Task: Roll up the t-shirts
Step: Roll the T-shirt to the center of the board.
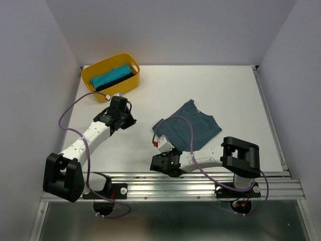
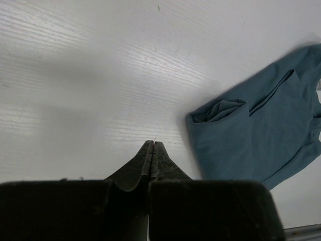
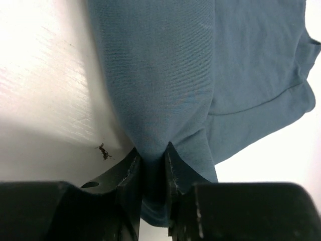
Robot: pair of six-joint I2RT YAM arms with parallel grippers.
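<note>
I can see the far corner of the blue t-shirt's fold (image 1: 158,125) lying loose while my right gripper holds the near end of the fold, so my left gripper should grab that corner before I roll.
A dusty slate-blue t-shirt (image 1: 193,125) lies partly folded on the white table, right of centre. My right gripper (image 1: 161,150) is at its near-left edge. In the right wrist view the right gripper (image 3: 150,150) is shut on a bunched fold of the blue t-shirt (image 3: 165,75), with cloth filling the gap between the fingers. My left gripper (image 1: 129,120) hovers left of the shirt. Seen from the left wrist, the left gripper (image 2: 152,143) is shut on nothing, and the blue t-shirt (image 2: 261,125) lies to its right. A turquoise t-shirt (image 1: 110,76) and a black t-shirt (image 1: 114,83) lie rolled in the tub.
A yellow oval tub (image 1: 125,57) stands at the table's back left, just beyond the left arm. A metal rail (image 1: 200,181) runs along the near edge. Grey walls close in the left, right and back sides. A small dark speck (image 3: 104,151) lies on the table by the right fingers.
</note>
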